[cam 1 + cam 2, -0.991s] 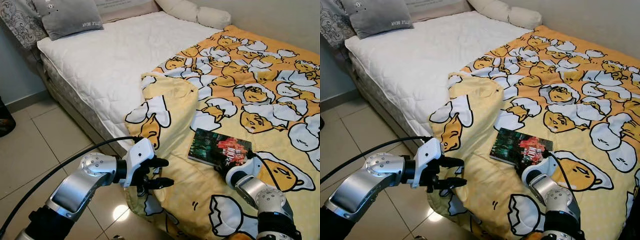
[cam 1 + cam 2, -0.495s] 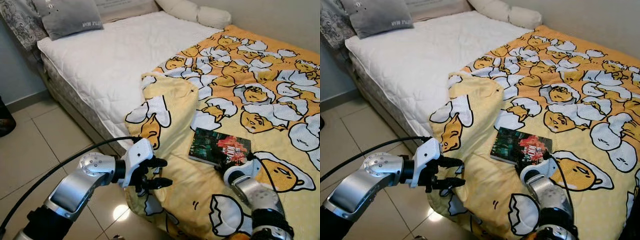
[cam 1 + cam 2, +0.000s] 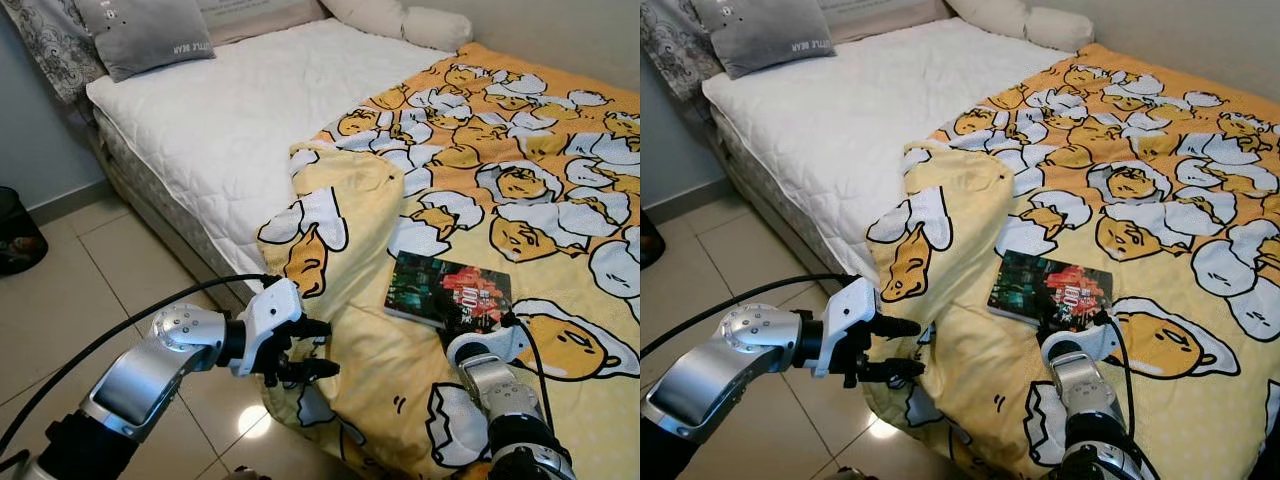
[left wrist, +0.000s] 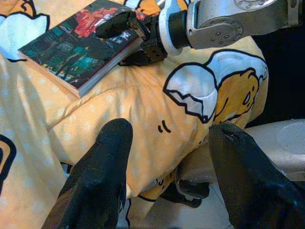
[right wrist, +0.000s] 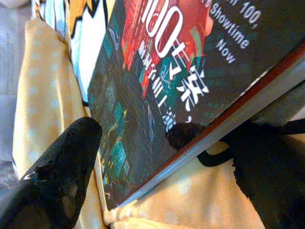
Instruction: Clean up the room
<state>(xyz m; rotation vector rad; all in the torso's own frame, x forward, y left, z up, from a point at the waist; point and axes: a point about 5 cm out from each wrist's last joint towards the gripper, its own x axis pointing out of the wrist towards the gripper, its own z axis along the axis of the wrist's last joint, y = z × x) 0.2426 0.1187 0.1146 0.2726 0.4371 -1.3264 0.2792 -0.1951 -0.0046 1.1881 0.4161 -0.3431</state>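
The cover rests flat over a straight, tightly closed edge (image 4: pixel 108 68). I expect the book (image 3: pixel 447 291) to stay stiff and closed while I carry it with my left gripper.
A dark paperback book (image 3: pixel 445 288) with white lettering lies on the yellow egg-print blanket (image 3: pixel 520 150) near the bed's front corner. My right gripper (image 3: pixel 468 332) is at the book's near edge. It is open, with one finger above the cover (image 5: pixel 71 162) and the other below the edge (image 5: pixel 267 176). The left wrist view shows the same straddle on the book (image 4: pixel 66 52). My left gripper (image 3: pixel 325 350) is open beside the blanket's hanging corner, with nothing between its fingers.
The bare white mattress (image 3: pixel 230 110) fills the bed's left half, with a grey pillow (image 3: pixel 145 30) and white pillows (image 3: pixel 400 15) at its head. A dark bin (image 3: pixel 15 235) stands on the beige tiled floor (image 3: pixel 90 300) to the left.
The camera has shifted a little. My right forearm has swung lower under its wrist while its gripper stays at the book's near edge. The left gripper has barely moved.
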